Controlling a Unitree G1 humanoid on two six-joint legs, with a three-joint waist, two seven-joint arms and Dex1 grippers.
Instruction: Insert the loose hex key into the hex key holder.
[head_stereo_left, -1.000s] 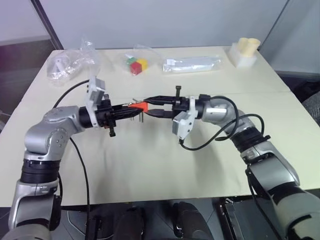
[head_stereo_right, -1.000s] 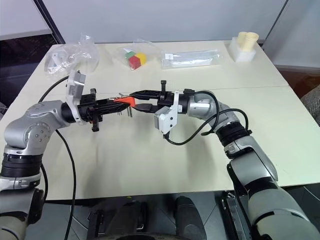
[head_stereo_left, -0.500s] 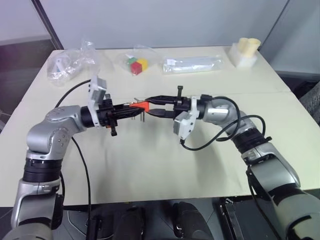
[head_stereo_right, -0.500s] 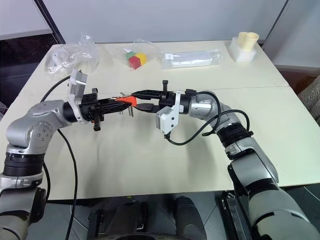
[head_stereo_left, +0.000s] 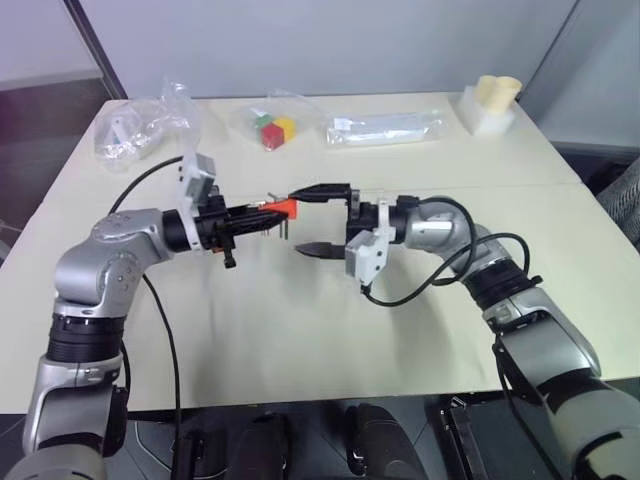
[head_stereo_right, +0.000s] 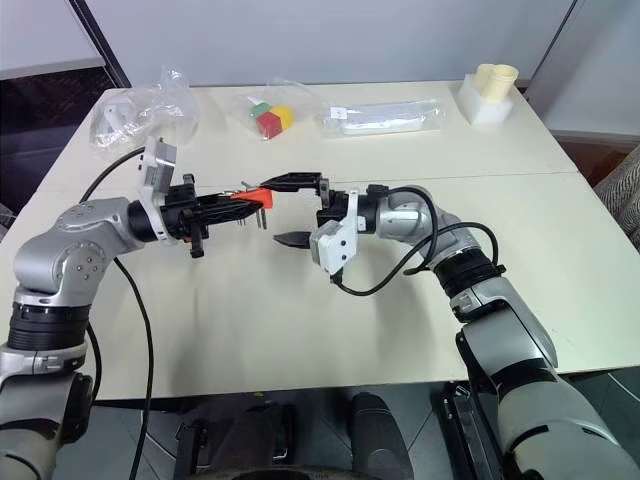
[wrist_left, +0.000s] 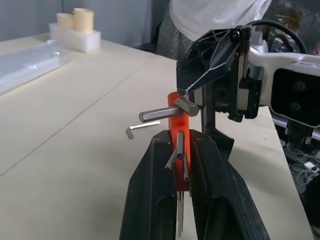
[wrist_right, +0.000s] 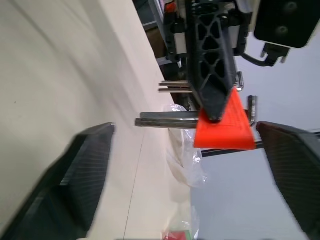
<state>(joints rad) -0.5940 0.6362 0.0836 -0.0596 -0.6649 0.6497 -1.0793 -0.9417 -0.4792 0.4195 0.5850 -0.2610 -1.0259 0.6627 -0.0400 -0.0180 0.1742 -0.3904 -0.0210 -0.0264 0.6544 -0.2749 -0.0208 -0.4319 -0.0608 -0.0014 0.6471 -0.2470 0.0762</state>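
Observation:
Keys go straight through the hex key holder (wrist_right: 225, 127) with bent ends (wrist_right: 252, 109) above. I expect the loose hex key to slide down through it when I insert it.
My left gripper (head_stereo_left: 262, 212) is shut on the hex key holder (head_stereo_left: 283, 207), a small orange-red block held level above the table, with several dark keys sticking out of it. In the left wrist view the holder (wrist_left: 178, 125) sits between my fingers, and the loose hex key (wrist_left: 143, 126), thin with a short bent end, lies on the table beyond it. My right gripper (head_stereo_left: 316, 218) faces the holder with its jaws spread wide, one finger (head_stereo_right: 300, 180) above the block's end and the other well below. Nothing is between them.
Along the far side of the table (head_stereo_left: 300, 330) lie a crumpled plastic bag of white parts (head_stereo_left: 140, 125), a bag with red, green and yellow cubes (head_stereo_left: 272, 130), a long clear packet (head_stereo_left: 385, 128) and a white foam block with pale cups (head_stereo_left: 490, 105). A person in white (wrist_left: 215, 15) stands behind.
My right gripper's jaws have sprung wide open, away from the holder's end. Both arms and the holder stay where they were.

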